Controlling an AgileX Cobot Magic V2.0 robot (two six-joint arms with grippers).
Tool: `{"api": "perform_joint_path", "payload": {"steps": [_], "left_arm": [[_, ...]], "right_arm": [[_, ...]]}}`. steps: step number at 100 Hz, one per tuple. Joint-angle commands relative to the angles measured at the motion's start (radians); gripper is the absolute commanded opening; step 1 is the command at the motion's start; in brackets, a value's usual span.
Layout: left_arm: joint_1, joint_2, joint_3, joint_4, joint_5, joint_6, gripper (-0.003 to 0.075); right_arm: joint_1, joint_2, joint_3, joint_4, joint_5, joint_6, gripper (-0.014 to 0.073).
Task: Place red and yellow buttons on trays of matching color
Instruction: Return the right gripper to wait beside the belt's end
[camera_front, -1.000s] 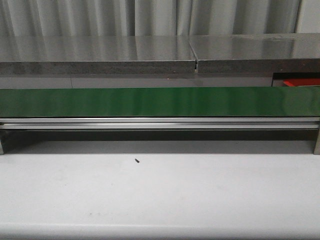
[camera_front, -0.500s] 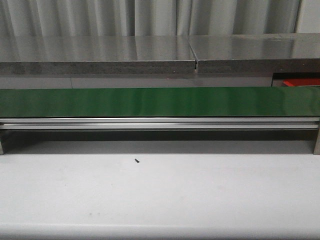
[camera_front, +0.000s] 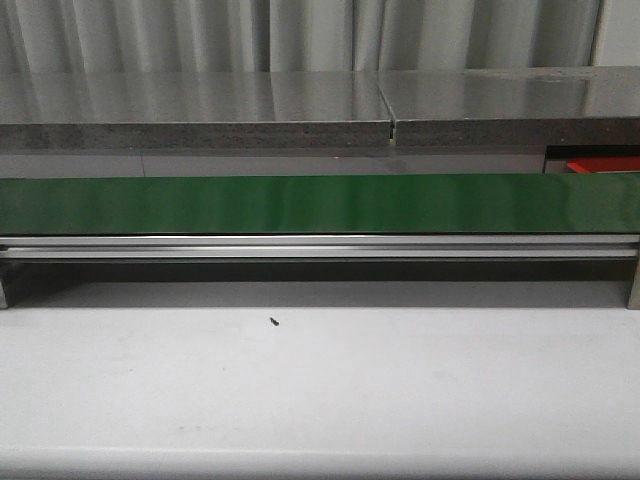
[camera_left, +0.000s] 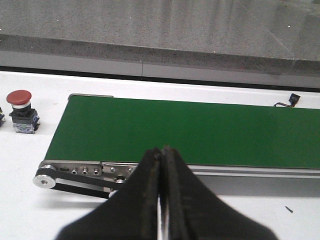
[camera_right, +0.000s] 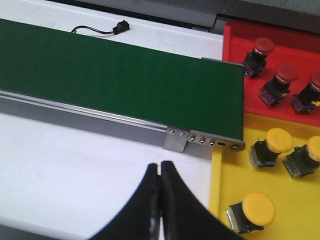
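My left gripper should reach for the red button (camera_left: 22, 110), because the button stands beside the belt's end (camera_left: 61, 129), far from my right gripper by the yellow tray.
In the left wrist view a red button (camera_left: 20, 102) on a dark base stands on the white table beside the end of the green conveyor belt (camera_left: 200, 131). My left gripper (camera_left: 161, 151) is shut and empty, in front of the belt's near rail. In the right wrist view the red tray (camera_right: 235, 37) holds three red buttons (camera_right: 257, 52) and the yellow tray (camera_right: 280, 200) holds three yellow buttons (camera_right: 255, 210). My right gripper (camera_right: 160, 166) is shut and empty over the white table, beside the yellow tray. Neither gripper shows in the front view, and the belt (camera_front: 320, 203) there carries nothing.
A grey stone ledge (camera_front: 200, 105) runs behind the belt. A small black speck (camera_front: 273, 321) lies on the white table in front of it. A black connector with a wire (camera_right: 119, 26) lies behind the belt. A corner of the red tray (camera_front: 603, 164) shows at the far right.
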Motion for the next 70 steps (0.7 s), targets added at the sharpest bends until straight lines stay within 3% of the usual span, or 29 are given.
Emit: {"api": "perform_joint_path", "payload": {"steps": [1,26,36,45,62,70], "left_arm": [[-0.008,0.000,-0.026,-0.018,-0.069,-0.003,-0.0019],[-0.006,0.000,-0.037,-0.022,-0.059,-0.012,-0.0015],[-0.003,0.009,-0.077,-0.018,-0.022,-0.012,0.0035],[-0.002,0.036,-0.128,-0.015,0.000,-0.012,0.0152],[-0.002,0.109,-0.209,-0.015,-0.003,-0.012,0.0485],[-0.002,0.153,-0.246,-0.015,-0.014,-0.012,0.0564]], "right_arm": [[0.000,-0.002,-0.022,0.003,-0.065,-0.010,-0.0117],[0.000,-0.002,-0.022,0.003,-0.065,-0.010,-0.0117],[0.000,-0.002,-0.022,0.003,-0.065,-0.010,-0.0117],[0.000,-0.002,-0.022,0.003,-0.065,-0.010,-0.0117],[0.000,-0.002,-0.022,0.003,-0.065,-0.010,-0.0117],[0.000,-0.002,-0.022,0.003,-0.065,-0.010,-0.0117]]}}
